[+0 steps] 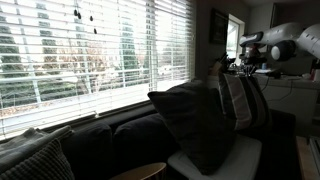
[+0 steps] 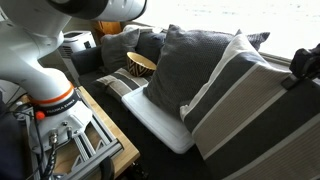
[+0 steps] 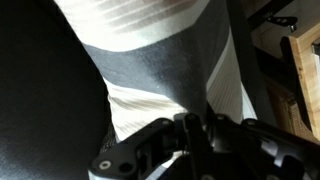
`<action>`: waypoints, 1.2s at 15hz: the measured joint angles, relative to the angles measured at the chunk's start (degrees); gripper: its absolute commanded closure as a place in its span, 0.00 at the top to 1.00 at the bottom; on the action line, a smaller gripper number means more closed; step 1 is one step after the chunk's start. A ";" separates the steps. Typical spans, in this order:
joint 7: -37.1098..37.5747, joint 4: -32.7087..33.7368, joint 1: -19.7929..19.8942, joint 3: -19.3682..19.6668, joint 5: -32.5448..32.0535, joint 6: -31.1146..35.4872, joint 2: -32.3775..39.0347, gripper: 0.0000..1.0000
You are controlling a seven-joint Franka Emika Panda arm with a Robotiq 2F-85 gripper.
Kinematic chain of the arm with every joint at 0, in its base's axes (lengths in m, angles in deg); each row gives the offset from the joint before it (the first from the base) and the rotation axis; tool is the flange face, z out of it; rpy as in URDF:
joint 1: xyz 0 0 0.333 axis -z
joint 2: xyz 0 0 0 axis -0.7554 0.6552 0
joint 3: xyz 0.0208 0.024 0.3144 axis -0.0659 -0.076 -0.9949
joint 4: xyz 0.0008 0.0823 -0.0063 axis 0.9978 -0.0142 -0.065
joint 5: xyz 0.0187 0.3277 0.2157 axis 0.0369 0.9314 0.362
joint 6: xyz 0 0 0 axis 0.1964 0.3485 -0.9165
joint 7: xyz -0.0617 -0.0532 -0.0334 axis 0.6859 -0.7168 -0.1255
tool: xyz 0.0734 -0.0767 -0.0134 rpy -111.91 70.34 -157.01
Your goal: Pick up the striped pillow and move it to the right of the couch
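Note:
The couch's near end [image 1: 281, 127] is open and my gripper pinches the striped pillow's top edge [image 2: 281, 87]. I should keep carrying the pillow over until it rests on that end.
The striped pillow [image 1: 243, 100] has broad light grey and charcoal stripes and stands tilted at the near end of the dark couch [image 1: 110, 135]. It fills the right of an exterior view [image 2: 245, 95] and most of the wrist view [image 3: 165, 60]. My gripper [image 1: 249, 76] is at the pillow's top edge, seen at the frame's right edge in an exterior view [image 2: 303, 66]. In the wrist view its fingers [image 3: 195, 125] are pressed together on the pillow's fabric. A textured grey cushion [image 1: 192, 120] leans right beside the striped pillow, also seen in an exterior view [image 2: 190, 65].
A white pad [image 2: 160, 122] lies under the two cushions. A ribbed grey cushion [image 1: 35, 160] sits at the couch's far end. A round wooden bowl sits on the couch. The robot base and a wooden stand [image 2: 95, 130] are close by. Window blinds [image 1: 90, 50] run behind the couch.

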State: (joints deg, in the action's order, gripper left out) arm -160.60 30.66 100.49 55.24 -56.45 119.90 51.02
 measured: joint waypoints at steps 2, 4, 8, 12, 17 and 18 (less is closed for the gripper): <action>0.00 0.16 -0.05 -0.05 0.08 3.13 1.77 0.02; 0.28 1.03 0.26 -1.50 -0.52 6.76 3.75 0.02; 3.05 6.09 1.89 -7.88 -3.08 13.08 8.17 0.02; 6.52 7.83 2.24 -10.47 -5.62 20.77 10.64 0.02; 10.93 7.61 2.36 -10.73 -8.97 29.90 12.45 0.02; 11.84 7.61 2.40 -10.73 -9.60 31.34 12.74 0.02</action>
State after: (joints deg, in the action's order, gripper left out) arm -148.76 38.26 102.89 44.51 -66.05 151.24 63.76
